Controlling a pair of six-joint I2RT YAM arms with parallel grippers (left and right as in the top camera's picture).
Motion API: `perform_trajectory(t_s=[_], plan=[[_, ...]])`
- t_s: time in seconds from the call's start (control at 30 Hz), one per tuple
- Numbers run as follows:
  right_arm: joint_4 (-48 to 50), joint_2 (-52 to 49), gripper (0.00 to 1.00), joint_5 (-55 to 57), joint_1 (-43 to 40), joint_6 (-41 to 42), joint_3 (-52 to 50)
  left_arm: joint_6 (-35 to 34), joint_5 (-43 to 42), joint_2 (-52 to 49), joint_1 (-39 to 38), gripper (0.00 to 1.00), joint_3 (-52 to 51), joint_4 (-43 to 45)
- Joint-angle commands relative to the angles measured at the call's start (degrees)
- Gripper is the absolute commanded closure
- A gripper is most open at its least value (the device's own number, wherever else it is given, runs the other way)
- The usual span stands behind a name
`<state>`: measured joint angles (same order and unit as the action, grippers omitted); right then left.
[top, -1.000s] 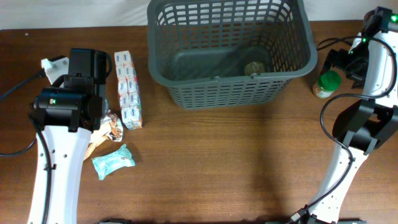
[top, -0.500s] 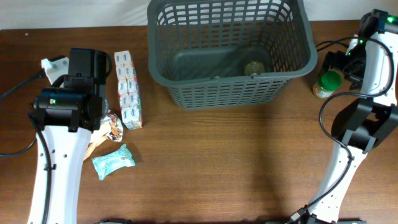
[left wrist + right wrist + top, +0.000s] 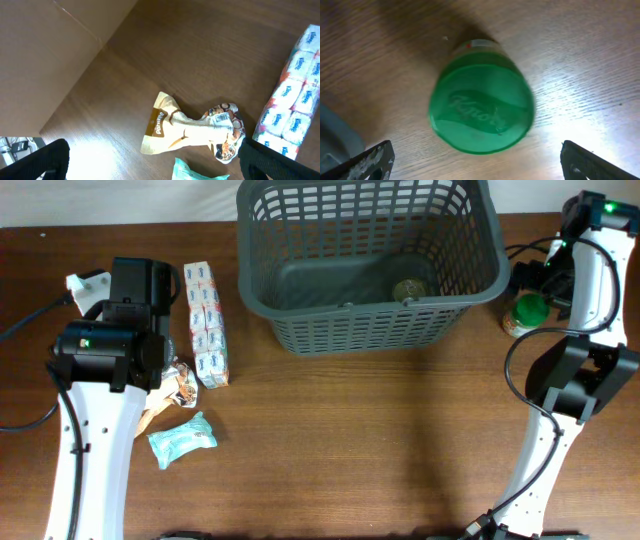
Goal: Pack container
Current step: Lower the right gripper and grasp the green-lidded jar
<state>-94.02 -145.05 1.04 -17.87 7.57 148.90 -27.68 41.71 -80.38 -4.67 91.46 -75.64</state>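
The green lid [image 3: 482,109] is in the middle of the gap between my open fingers. So my right gripper keeps going down until they are on both sides of the jar [image 3: 517,323], and then closes.
The dark grey slotted basket [image 3: 370,308] stands at the back centre with a small round item [image 3: 408,288] on its base. A green-lidded jar [image 3: 524,313] stands upright just right of the basket; the right wrist view shows its lid [image 3: 482,102] from above. My right gripper [image 3: 480,170] is open above the jar, its fingertips [image 3: 370,160] wide on either side, touching nothing. My left gripper [image 3: 155,172] is open and empty above a cream snack pouch [image 3: 190,130] and a teal packet [image 3: 195,170].
A long pack of tissues [image 3: 205,325] lies left of the basket, also in the left wrist view [image 3: 295,95]. The pouch [image 3: 178,385] and teal packet [image 3: 182,438] lie beside my left arm [image 3: 110,350]. Cables trail at both table sides.
My right arm has shifted slightly to the left, over the green-lidded jar. The jar, the basket and the left arm have not moved.
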Motion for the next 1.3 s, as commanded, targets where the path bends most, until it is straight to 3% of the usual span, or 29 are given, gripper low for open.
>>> perform_trajectory(t_s=[0.0, 1.27], plan=[[-0.1, -0.7, 0.01, 1.2, -1.3, 0.2, -0.6, 0.1, -0.6, -0.2, 0.4, 0.00, 0.2, 0.1], [1.5, -8.1, 0.01, 1.1, -0.9, -0.2, -4.7, 0.1, -0.6, -0.2, 0.4, 0.00, 0.2, 0.1]])
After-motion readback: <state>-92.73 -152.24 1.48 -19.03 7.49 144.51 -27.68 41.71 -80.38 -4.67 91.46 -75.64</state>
